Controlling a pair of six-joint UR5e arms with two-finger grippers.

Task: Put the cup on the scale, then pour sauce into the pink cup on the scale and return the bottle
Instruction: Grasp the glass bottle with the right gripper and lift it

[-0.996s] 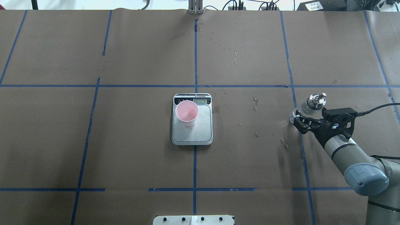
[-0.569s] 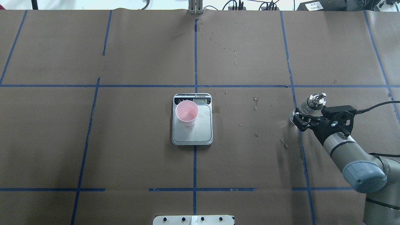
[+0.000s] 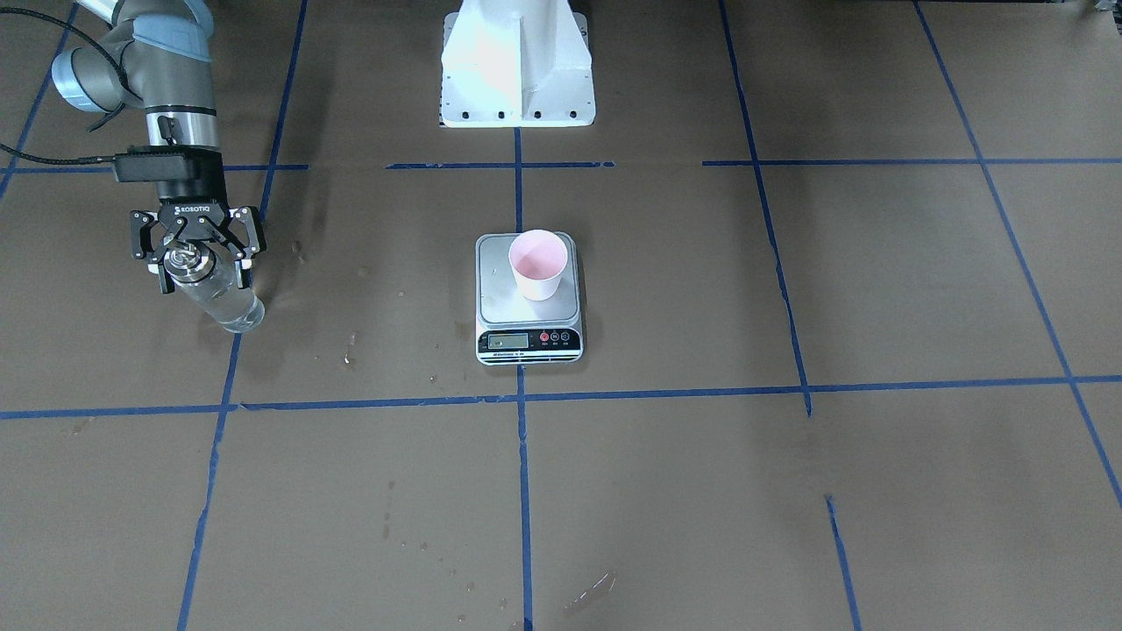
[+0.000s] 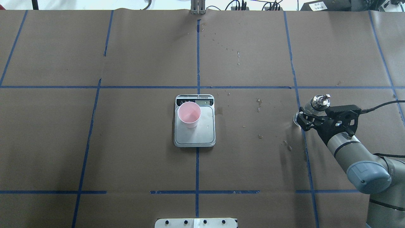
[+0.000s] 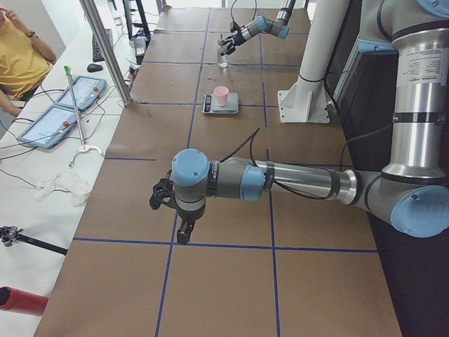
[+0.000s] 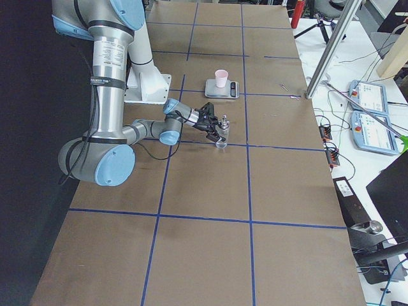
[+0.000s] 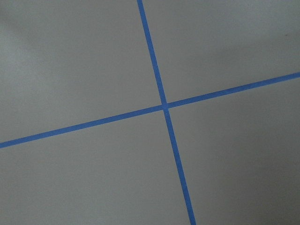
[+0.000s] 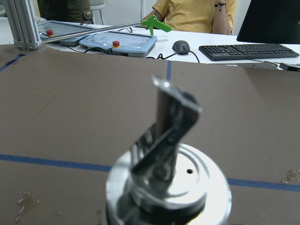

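Note:
My gripper will tip the clear glass bottle. A slanted flap covers the spout's tip (image 8: 167, 112), so the flap (image 8: 181, 104) will then swing open and let out a thin stream.
The pink cup (image 4: 189, 114) stands upright on the far left part of the scale (image 4: 202, 136), also seen in the front view (image 3: 538, 263). The clear glass bottle (image 4: 319, 102) stands on the table at the right, on a blue tape line. Clear sauce shows in its lower part (image 3: 232, 308). My right gripper (image 4: 302, 120) straddles the bottle below its metal collar, jaws spread on either side (image 3: 202, 285). The right wrist view shows the spout (image 8: 168, 122) up close. My left gripper (image 5: 156, 200) hovers over bare table far from the scale; it is open.
Wet drops (image 4: 259, 136) dot the brown paper between the scale and the bottle. Blue tape lines (image 4: 197, 164) divide the table into squares. The robot's white base (image 3: 515, 70) stands behind the scale. An operator (image 5: 21, 63) sits beside the table's far side.
My right gripper has shifted slightly toward the far side along the bottle while the bottle's top stays put. The cup and scale have not moved.

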